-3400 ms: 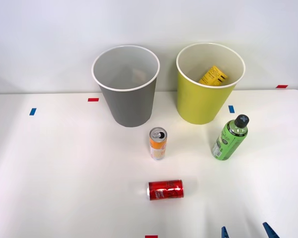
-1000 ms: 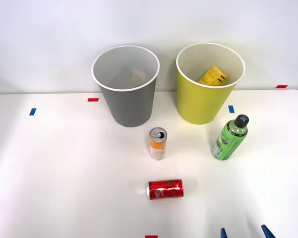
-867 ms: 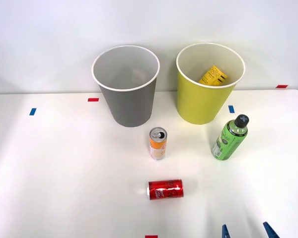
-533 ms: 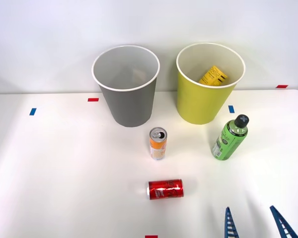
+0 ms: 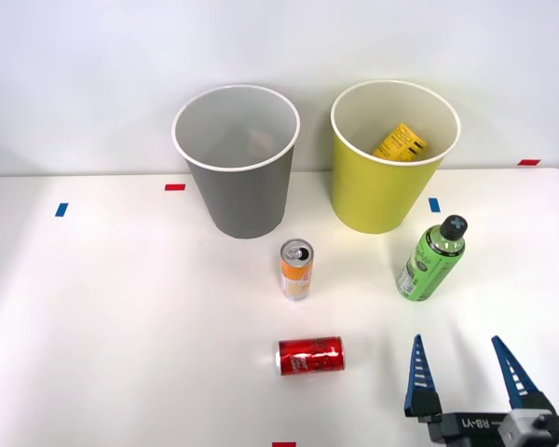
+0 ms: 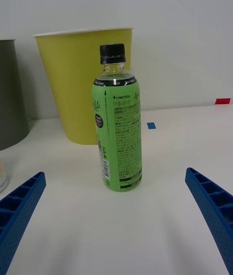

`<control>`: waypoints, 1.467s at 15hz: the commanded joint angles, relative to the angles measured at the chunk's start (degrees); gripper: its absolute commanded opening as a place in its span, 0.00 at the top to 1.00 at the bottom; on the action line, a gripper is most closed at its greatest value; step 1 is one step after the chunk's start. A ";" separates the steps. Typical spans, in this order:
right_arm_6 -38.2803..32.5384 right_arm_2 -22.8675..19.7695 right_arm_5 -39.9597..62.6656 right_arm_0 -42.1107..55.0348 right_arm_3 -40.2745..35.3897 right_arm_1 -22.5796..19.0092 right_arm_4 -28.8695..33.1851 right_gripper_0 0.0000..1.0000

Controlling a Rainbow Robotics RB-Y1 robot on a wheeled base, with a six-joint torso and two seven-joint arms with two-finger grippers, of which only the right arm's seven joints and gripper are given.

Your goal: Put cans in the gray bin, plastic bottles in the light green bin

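The light green bin's opening (image 5: 396,119) is wide open, so the green plastic bottle (image 5: 432,261) should end up leaning inside against the bin's side with its cap up when the robot drops it in.
A green plastic bottle (image 5: 432,260) (image 6: 118,129) with a black cap stands upright on the white table, in front of the light green bin (image 5: 392,158) (image 6: 80,81). My right gripper (image 5: 466,358) (image 6: 116,217) is open near the table's front edge, a short way in front of the bottle and apart from it. A slim orange-and-white can (image 5: 296,270) stands upright in front of the gray bin (image 5: 238,160) (image 6: 10,93). A red can (image 5: 310,356) lies on its side closer to me, left of the gripper.
A yellow item (image 5: 401,142) lies inside the light green bin. Small blue and red tape marks (image 5: 174,187) dot the white table (image 5: 121,317). A pale wall rises behind the bins.
My right gripper has come forward from the front edge toward the green bottle, its fingers still spread. The cans, bottle and bins have not moved.
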 commanded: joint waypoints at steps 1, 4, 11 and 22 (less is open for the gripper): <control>0.16 -1.25 3.78 -4.30 0.09 2.68 0.36 0.00; 0.42 -3.01 7.30 -8.34 0.09 4.53 0.62 0.00; 0.42 -4.24 11.17 -13.00 0.09 5.06 0.36 0.00; 0.86 -8.46 15.74 -23.11 6.60 5.85 0.10 0.00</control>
